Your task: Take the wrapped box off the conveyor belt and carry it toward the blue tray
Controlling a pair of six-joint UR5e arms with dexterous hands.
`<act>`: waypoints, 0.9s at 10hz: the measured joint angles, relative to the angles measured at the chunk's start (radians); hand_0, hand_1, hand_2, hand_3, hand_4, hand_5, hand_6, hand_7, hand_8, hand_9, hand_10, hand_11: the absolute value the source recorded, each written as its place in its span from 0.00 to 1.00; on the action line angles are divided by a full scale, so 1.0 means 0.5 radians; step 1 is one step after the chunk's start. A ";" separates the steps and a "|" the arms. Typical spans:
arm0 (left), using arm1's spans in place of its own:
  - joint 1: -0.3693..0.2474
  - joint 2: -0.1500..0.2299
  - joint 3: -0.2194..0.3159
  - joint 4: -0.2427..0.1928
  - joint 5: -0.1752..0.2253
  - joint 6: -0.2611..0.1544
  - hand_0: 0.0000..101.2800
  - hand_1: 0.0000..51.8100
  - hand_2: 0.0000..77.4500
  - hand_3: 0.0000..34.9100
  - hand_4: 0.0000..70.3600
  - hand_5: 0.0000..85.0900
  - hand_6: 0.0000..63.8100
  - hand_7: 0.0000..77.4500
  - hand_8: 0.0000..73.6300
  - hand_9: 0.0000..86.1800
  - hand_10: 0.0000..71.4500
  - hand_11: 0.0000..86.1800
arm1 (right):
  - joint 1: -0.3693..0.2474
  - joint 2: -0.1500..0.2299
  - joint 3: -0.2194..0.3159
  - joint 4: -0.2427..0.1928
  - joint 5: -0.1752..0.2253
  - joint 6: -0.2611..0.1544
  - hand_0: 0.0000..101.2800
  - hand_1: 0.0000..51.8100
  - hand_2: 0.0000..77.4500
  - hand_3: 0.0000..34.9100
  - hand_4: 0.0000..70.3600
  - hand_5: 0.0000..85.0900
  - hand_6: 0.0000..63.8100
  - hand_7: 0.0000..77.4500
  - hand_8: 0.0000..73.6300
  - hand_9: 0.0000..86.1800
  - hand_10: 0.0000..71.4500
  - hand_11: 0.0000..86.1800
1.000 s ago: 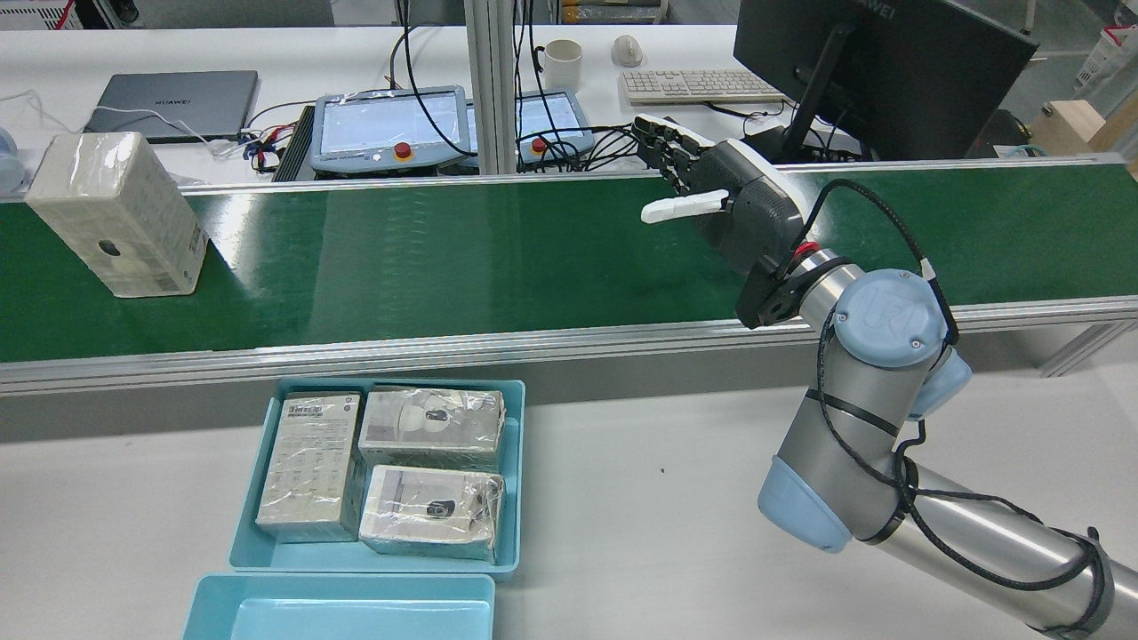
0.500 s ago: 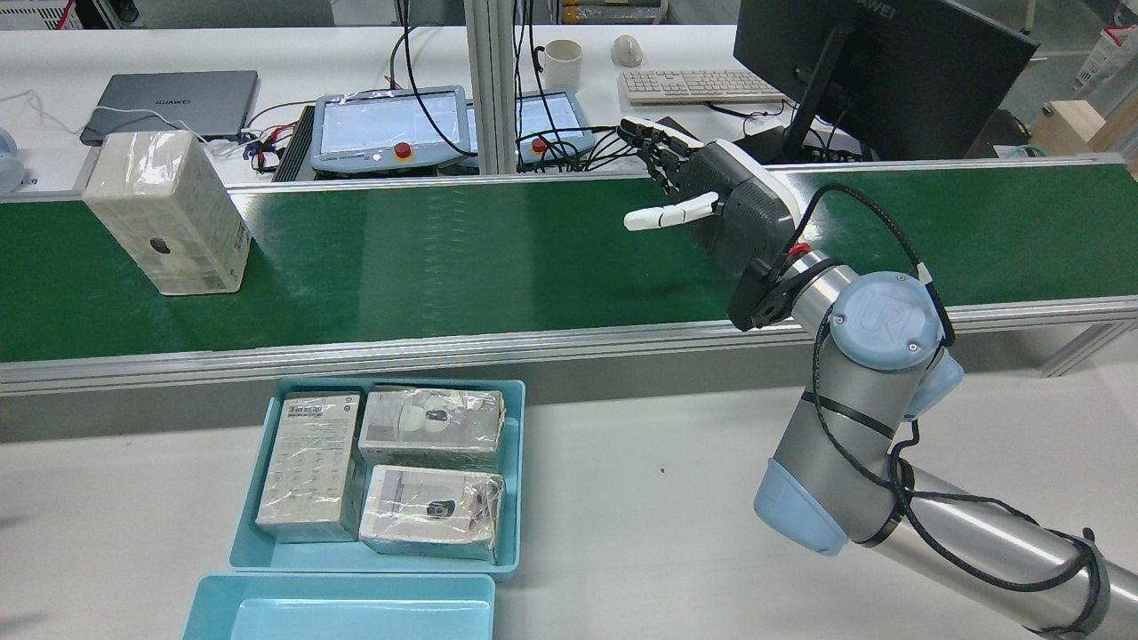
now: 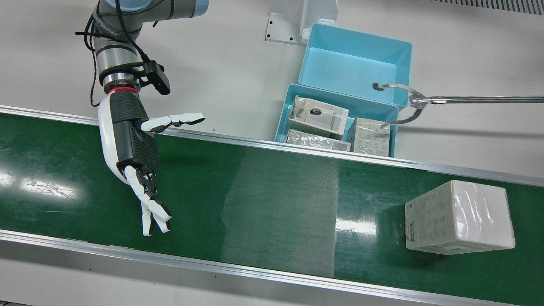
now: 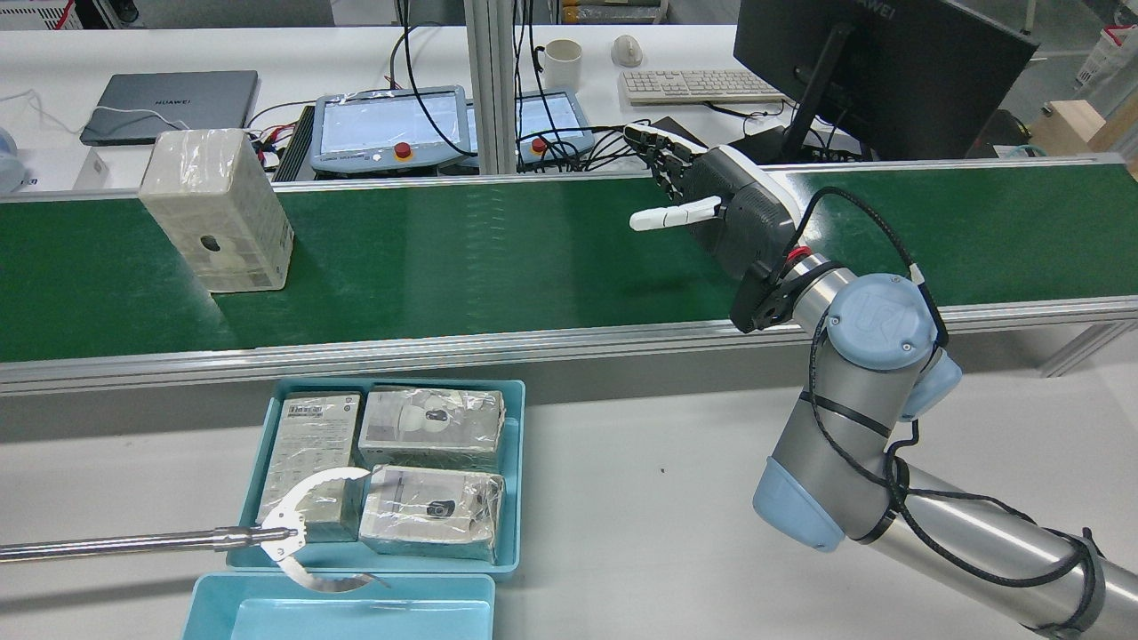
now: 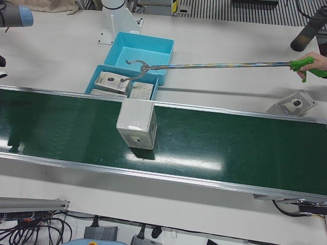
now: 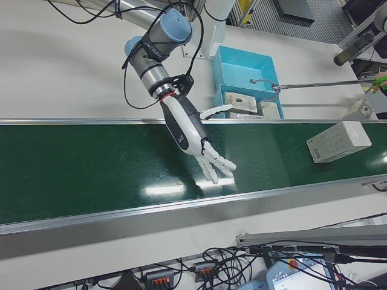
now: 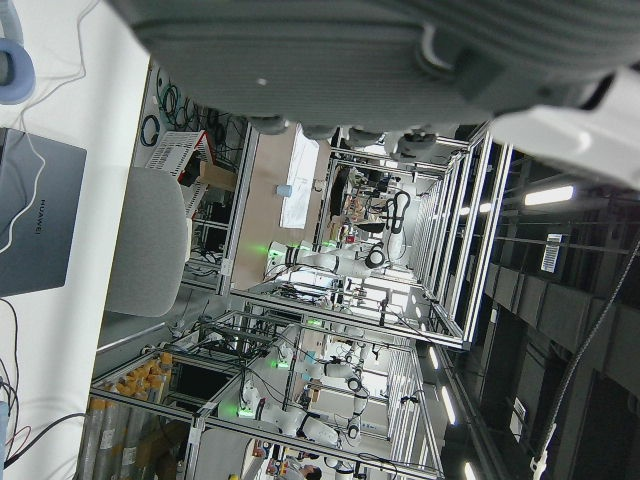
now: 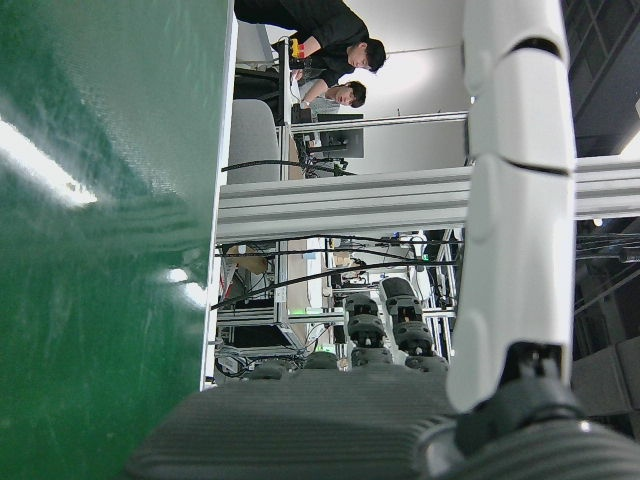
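A clear part of the green conveyor belt [image 3: 283,209] lies between the wrapped box [image 3: 459,217] and my open right gripper, so I expect the belt to bring the box in.
The wrapped box [image 4: 218,209] is white, film-covered and stands upright on the green conveyor belt [image 4: 498,258], at the left in the rear view. It also shows as the wrapped box [image 3: 459,216], [image 5: 137,122], [image 6: 337,141]. My right hand [image 4: 729,209] hovers over the belt far to the box's right, open, fingers spread, holding nothing; the same right hand [image 3: 131,144], [image 6: 190,130] shows from the front. The blue tray [image 4: 520,471] holds three wrapped boxes. Of my left hand [image 7: 380,50] the grey palm, part of the white thumb and the fingers' knuckles show.
A person's hand [image 5: 314,61] holds a long reacher tool whose claw [image 4: 302,529] hangs over the filled tray. A second, empty blue tray [image 3: 355,63] adjoins it. A loose wrapped box [image 5: 293,103] lies on the white table. Pendants, monitor and keyboard stand behind the belt.
The wrapped box has ridden the belt to the right in the rear view. The reacher tool has come in over the filled tray. My right hand has barely shifted and stays open.
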 joint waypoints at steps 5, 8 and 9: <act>0.000 0.000 0.000 0.000 0.000 0.000 0.00 0.00 0.01 0.00 0.00 0.01 0.01 0.01 0.01 0.01 0.01 0.01 | 0.001 0.005 -0.024 0.003 0.001 0.017 0.47 0.31 0.12 0.00 0.12 0.15 0.03 0.03 0.00 0.03 0.00 0.01; 0.000 0.000 0.000 0.000 0.000 0.000 0.00 0.00 0.01 0.00 0.00 0.01 0.01 0.01 0.01 0.00 0.01 0.01 | 0.006 0.002 -0.025 0.000 0.001 0.014 0.48 0.34 0.13 0.00 0.12 0.17 0.03 0.03 0.00 0.03 0.00 0.01; 0.000 0.000 0.000 0.000 0.000 0.000 0.00 0.00 0.01 0.00 0.00 0.01 0.01 0.01 0.01 0.00 0.01 0.01 | 0.007 0.002 -0.025 0.000 0.001 0.011 0.48 0.34 0.15 0.00 0.12 0.17 0.03 0.03 0.00 0.03 0.00 0.01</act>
